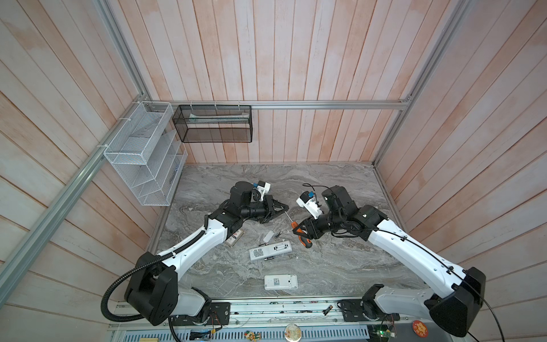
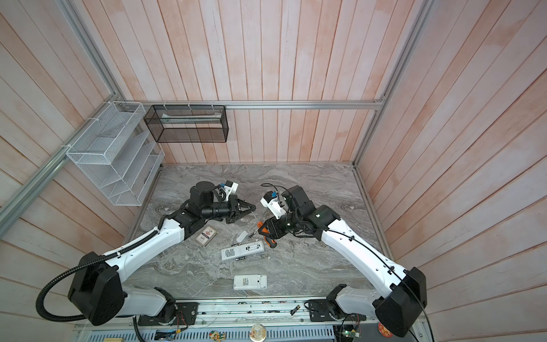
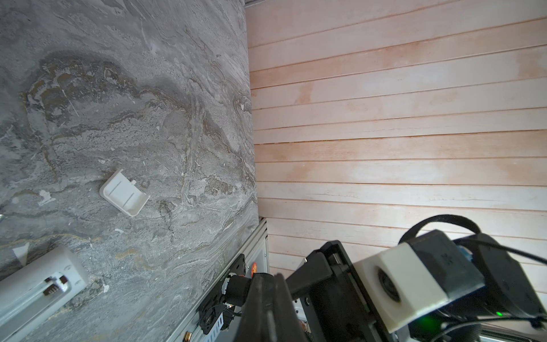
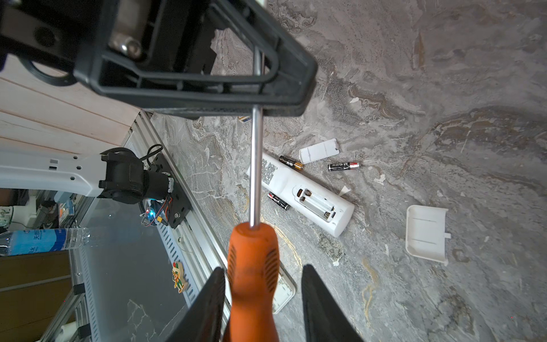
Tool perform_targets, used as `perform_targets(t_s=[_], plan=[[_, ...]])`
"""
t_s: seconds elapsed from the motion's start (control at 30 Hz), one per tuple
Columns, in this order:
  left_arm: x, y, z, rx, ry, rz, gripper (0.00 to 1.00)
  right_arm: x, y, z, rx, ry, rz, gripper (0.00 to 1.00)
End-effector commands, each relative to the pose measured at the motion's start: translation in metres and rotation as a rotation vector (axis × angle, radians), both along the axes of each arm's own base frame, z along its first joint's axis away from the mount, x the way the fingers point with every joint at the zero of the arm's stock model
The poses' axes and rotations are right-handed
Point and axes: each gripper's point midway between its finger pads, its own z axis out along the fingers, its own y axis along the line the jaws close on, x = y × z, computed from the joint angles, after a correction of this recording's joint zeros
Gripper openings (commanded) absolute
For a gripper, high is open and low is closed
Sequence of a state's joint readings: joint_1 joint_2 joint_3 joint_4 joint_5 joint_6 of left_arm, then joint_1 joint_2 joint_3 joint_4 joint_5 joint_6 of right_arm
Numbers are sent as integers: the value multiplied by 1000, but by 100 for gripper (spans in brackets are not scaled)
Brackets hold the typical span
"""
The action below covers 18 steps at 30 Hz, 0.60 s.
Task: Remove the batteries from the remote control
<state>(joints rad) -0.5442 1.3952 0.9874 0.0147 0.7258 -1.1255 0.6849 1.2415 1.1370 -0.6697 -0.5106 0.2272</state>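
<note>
The screwdriver's metal shaft (image 4: 255, 176) is held in my closed left gripper. Next, my left gripper lets go and moves away once my right gripper closes on the orange handle (image 4: 253, 273).
A white remote control (image 1: 270, 250) (image 4: 310, 195) lies face down mid-table, its battery bay open and empty. Three black batteries lie loose beside it: one (image 4: 291, 163) by its printed end, one (image 4: 343, 166) further off, one (image 4: 278, 201) along its other side. My left gripper (image 1: 283, 209) (image 3: 268, 277) is shut on the metal shaft of an orange-handled screwdriver (image 4: 254, 260), held above the table. My right gripper (image 4: 263, 268) (image 1: 299, 231) straddles the orange handle. One finger touches the handle; a gap shows at the other.
A second white remote (image 1: 280, 281) lies near the front edge. Two white covers (image 4: 318, 151) (image 4: 426, 234) and a card box (image 1: 233, 237) are on the marble. A stray battery (image 1: 327, 310) sits on the front rail. Wire baskets (image 1: 142, 154) hang on the left wall.
</note>
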Motion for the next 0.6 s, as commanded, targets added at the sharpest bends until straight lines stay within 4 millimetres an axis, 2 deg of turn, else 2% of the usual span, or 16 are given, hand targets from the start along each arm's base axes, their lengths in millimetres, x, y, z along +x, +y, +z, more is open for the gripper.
perform_targets(t_s=[0.0,0.1,0.33,0.37,0.43,0.47,0.5,0.53,0.57], plan=[[3,-5,17,-30,-47,-20,0,-2,1,-5,-2,1,6,35],[3,-5,16,-30,-44,-23,0,-1,2,-6,2,2,2,27],[3,-4,13,-19,-41,-23,6,3,4,-5,20,-11,-11,20],[4,-4,13,-17,-41,-20,14,3,4,-6,20,-13,-15,20],[5,-3,13,-14,-49,-17,42,5,2,-8,19,-15,-27,19],[5,-2,13,-10,-52,-13,52,6,1,-10,19,-14,-34,19],[5,0,13,-3,-52,-11,66,8,-1,-12,21,-12,-44,19],[6,1,14,3,-60,-10,90,10,-4,-14,21,-8,-58,19],[6,3,15,9,-65,-9,100,11,-8,-17,21,-4,-71,19]])
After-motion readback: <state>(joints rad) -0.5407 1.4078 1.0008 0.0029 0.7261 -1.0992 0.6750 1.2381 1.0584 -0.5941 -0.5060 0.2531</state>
